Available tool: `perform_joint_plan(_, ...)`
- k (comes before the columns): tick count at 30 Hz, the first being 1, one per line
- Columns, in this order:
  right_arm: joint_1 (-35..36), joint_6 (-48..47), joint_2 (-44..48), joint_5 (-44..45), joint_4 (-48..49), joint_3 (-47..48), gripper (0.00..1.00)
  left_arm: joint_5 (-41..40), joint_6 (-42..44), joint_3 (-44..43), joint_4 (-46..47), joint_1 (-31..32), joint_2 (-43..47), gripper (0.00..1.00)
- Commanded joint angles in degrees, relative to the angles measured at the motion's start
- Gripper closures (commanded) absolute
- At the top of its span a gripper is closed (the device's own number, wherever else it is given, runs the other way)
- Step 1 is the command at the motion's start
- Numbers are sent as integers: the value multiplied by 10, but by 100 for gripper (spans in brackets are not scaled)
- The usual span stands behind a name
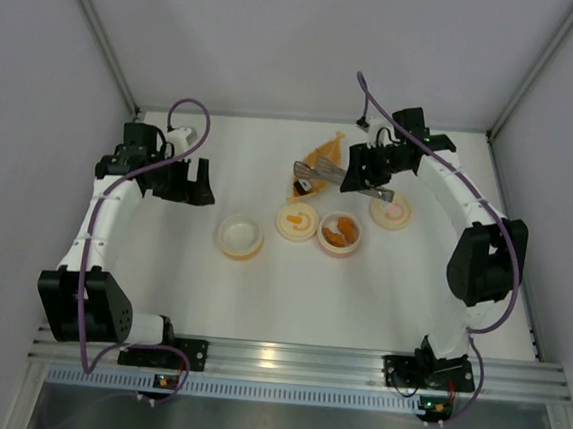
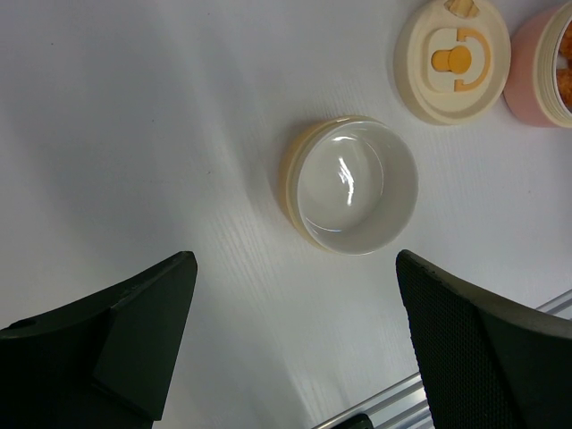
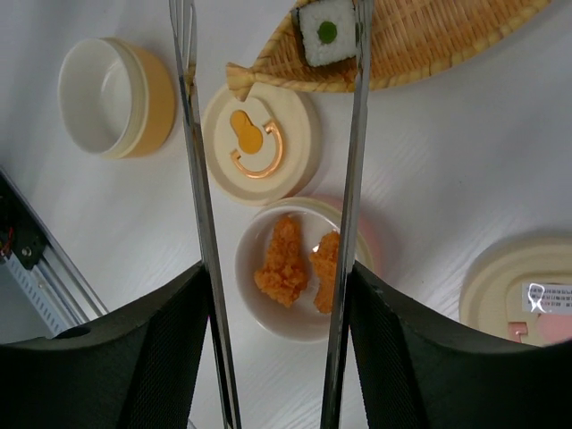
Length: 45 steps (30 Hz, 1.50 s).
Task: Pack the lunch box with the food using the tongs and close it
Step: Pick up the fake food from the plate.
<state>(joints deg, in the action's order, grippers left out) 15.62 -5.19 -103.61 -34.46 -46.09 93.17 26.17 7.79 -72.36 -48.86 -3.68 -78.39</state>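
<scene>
I can see the rice piece (image 3: pixel 327 33) lying inside the spread tong arms, so my right gripper should keep lowering the tongs' tips until they are on either side (image 3: pixel 302 37) of it and then close.
My right gripper (image 3: pixel 277 295) (image 1: pixel 358 173) is shut on the grey metal tongs (image 3: pixel 195 179) (image 1: pixel 342 180), one finger pressing each arm. The arms stand spread apart. Between them, close against the right arm near the tips, a black-wrapped rice piece with a green centre (image 3: pixel 323 34) lies on the woven leaf-shaped tray (image 3: pixel 438 40) (image 1: pixel 324 158). Below the tongs, a pink lunch box bowl (image 3: pixel 268 308) (image 1: pixel 340 233) holds two orange fried pieces (image 3: pixel 284 259). An empty yellow lunch box bowl (image 2: pixel 357 183) (image 1: pixel 239 236) sits ahead of my open left gripper (image 2: pixel 295 268) (image 1: pixel 189 182), which is empty.
A cream lid with an orange handle (image 3: pixel 259 143) (image 2: pixel 453 60) (image 1: pixel 297 220) lies between the two bowls. A second cream lid with a pink mark (image 3: pixel 527 295) (image 1: pixel 392 212) rests to the right. The aluminium rail (image 1: pixel 284 357) runs along the near table edge.
</scene>
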Motion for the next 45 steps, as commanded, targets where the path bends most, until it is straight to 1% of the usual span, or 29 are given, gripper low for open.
perform_joint_plan(1, 8, -37, -12, -42, 3, 54, 41, 21, 13, -25, 16, -4, -11, 2)
perform_joint_plan(3, 7, -46, -25, -35, -2, 61, 39, 27, 16, -27, 17, -3, -13, 2)
perform_joint_plan(6, 7, -61, -37, -31, -5, 62, 39, 30, 20, -27, 15, -4, -16, 2)
perform_joint_plan(14, 6, -90, -73, -35, -15, 72, 44, 26, 26, -24, 14, -4, -17, 2)
perform_joint_plan(19, 4, -100, -93, -40, -22, 86, 41, 30, 32, -31, 11, -4, -24, 2)
perform_joint_plan(23, -2, -100, -108, -42, -21, 95, 40, 31, 35, -41, 7, -4, -31, 2)
perform_joint_plan(36, -9, -105, -145, -47, -17, 113, 40, 29, 35, -32, 10, -4, -35, 2)
perform_joint_plan(42, -15, -107, -157, -61, -20, 117, 40, 27, 36, -32, 11, -3, -39, 2)
perform_joint_plan(45, -17, -108, -158, -74, -22, 118, 42, 25, 35, -32, 12, -4, -40, 2)
